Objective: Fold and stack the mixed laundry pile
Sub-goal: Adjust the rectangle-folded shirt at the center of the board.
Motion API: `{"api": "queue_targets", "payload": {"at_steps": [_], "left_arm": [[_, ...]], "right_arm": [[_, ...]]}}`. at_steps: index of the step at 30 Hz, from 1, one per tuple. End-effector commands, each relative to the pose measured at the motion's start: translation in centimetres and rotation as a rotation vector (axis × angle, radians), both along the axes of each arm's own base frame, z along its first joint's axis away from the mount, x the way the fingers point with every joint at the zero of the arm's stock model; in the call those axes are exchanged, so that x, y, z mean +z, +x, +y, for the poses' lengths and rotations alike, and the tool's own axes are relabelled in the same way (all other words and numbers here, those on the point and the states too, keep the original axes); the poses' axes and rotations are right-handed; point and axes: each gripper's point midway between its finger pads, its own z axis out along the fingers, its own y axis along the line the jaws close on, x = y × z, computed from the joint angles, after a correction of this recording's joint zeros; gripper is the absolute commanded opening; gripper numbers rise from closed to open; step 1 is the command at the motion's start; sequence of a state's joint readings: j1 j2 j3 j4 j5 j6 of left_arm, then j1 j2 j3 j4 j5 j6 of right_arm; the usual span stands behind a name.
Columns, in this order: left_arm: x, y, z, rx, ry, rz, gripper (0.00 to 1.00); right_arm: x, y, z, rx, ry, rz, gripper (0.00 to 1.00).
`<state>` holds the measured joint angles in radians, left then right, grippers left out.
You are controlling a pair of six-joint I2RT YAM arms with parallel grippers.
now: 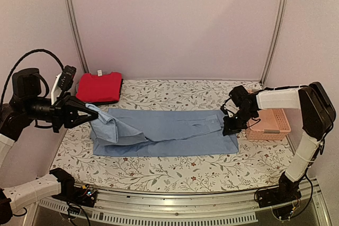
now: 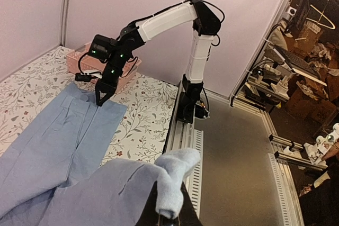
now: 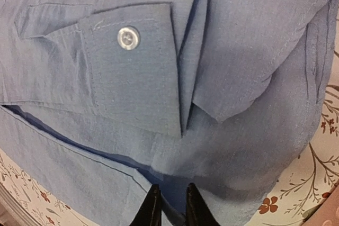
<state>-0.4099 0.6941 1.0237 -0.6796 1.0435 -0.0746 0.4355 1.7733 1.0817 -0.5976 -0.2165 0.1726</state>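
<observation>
The bunched corner [image 1: 96, 113] in my left gripper hangs beyond the shirt's end, far from my right gripper. Next, I pass it over above the shirt's middle [image 1: 170, 117].
The light blue shirt [image 1: 175, 130] lies spread lengthwise across the middle of the table. Its left end is lifted off the table by my left gripper [image 1: 86, 111], which is shut on a bunched corner of the cloth [image 2: 175, 175]. My right gripper [image 1: 229, 129] is down at the shirt's right edge. In the right wrist view its fingertips [image 3: 168, 205] stand close together, with a fold of the blue cloth [image 3: 132, 78] pinched between them beside a buttoned cuff. The bright red garment [image 1: 99, 87] lies folded at the back left, away from both grippers.
A pink slatted basket [image 1: 271, 123] stands at the right edge, just behind my right arm. The floral tablecloth [image 1: 159, 170] covers the table. A metal rail [image 1: 185, 213] runs along the near edge.
</observation>
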Motion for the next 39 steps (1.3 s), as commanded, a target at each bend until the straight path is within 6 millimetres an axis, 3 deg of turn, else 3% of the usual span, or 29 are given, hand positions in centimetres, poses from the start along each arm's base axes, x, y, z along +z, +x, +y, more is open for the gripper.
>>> {"api": "queue_targets", "payload": {"at_steps": [1, 8, 14, 23, 27, 30, 34, 39], "left_arm": [[1.1, 0.1, 0.4, 0.045, 0.002, -0.063, 0.0], [2.0, -0.8, 1.1, 0.079, -0.024, -0.128, 0.0], [1.1, -2.4, 1.7, 0.063, -0.009, -0.106, 0.0], [1.2, -5.4, 2.7, 0.041, -0.037, -0.118, 0.0], [1.7, -5.5, 3.1, 0.069, -0.044, -0.15, 0.0], [2.4, -3.0, 3.7, 0.211, -0.027, -0.211, 0.0], [2.9, 2.6, 4.8, 0.444, 0.039, -0.244, 0.0], [0.4, 9.9, 4.4, 0.581, 0.184, -0.217, 0.0]], "right_arm": [[1.2, -1.1, -0.2, 0.03, 0.034, -0.023, 0.03], [4.0, -2.6, -0.2, 0.027, 0.111, -0.091, 0.0], [6.1, -4.1, -0.6, 0.017, 0.162, -0.149, 0.0], [5.6, -5.8, -0.4, 0.022, 0.214, -0.135, 0.0], [6.0, -5.6, -0.6, 0.016, 0.214, -0.162, 0.0], [7.2, -4.2, -0.9, -0.003, 0.196, -0.229, 0.0], [8.5, -1.0, -1.5, -0.035, 0.161, -0.285, 0.0], [6.1, 1.7, -2.0, -0.053, 0.122, -0.237, 0.0]]}}
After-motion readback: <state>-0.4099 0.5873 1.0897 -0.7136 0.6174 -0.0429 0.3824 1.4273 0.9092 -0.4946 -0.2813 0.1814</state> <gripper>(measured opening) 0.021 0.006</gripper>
